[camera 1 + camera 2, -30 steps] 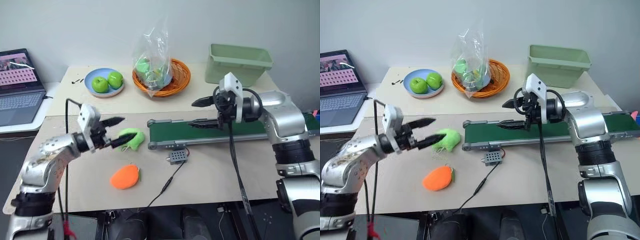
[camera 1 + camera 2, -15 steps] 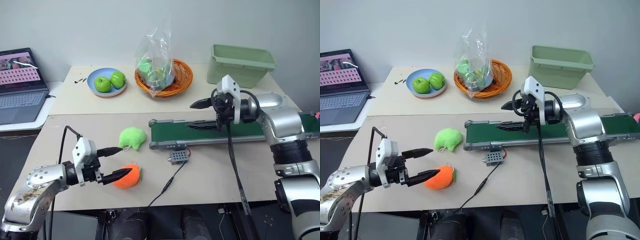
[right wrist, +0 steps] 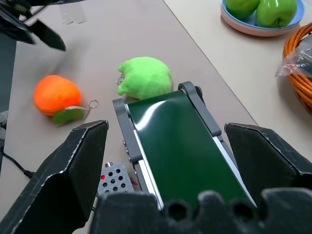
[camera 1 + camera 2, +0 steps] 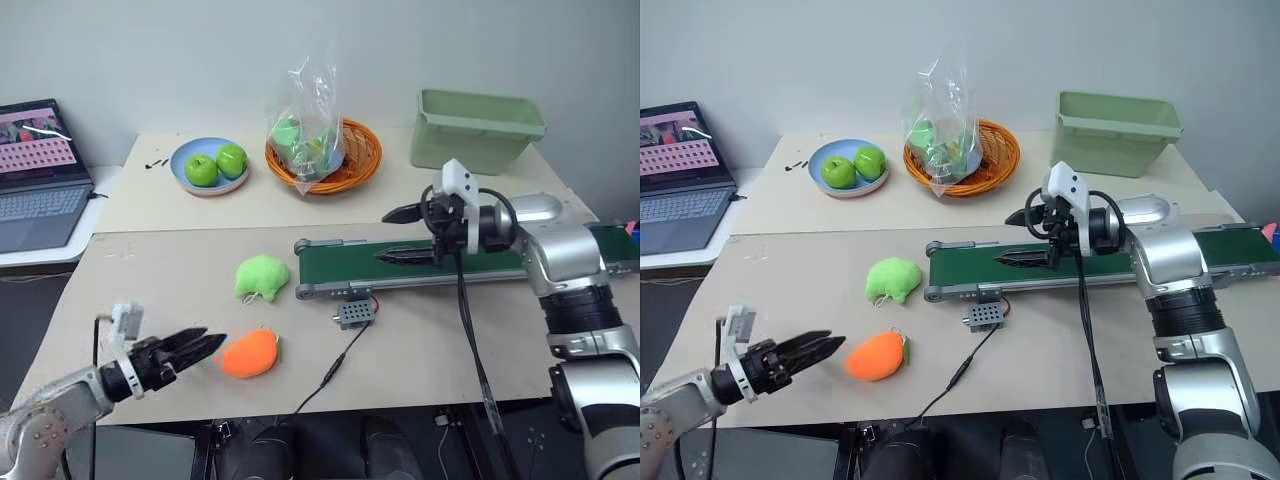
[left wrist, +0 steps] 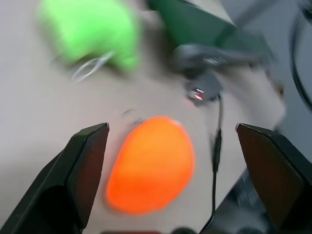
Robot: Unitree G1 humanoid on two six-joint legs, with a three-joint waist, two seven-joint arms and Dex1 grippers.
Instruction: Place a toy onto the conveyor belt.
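The orange toy (image 4: 249, 354) will travel away along the conveyor belt when I put it there, because a red light (image 5: 198, 96) is glowing on the grey box.
The orange toy (image 4: 250, 353) lies on the table near its front edge, with its green tuft toward the right. My left gripper (image 4: 208, 343) sits low just to the left of it, open, its fingers pointing at the toy without touching it. In the left wrist view the toy (image 5: 151, 170) lies between and ahead of the spread fingers (image 5: 83, 165). The dark green conveyor belt (image 4: 470, 258) runs across the right half of the table. My right gripper (image 4: 384, 236) hangs open and empty over the belt's left end.
A lime-green plush (image 4: 262, 277) lies beside the belt's left end. A small grey box (image 4: 356, 313) with a cable sits in front of the belt. At the back stand a plate of apples (image 4: 210, 166), an orange basket (image 4: 325, 152), a pale green bin (image 4: 478, 125) and a laptop (image 4: 38, 172).
My left gripper has dropped from beside the lime plush toward the table's front left, rolled over, and now sits low, left of the orange toy. The right arm has stayed put.
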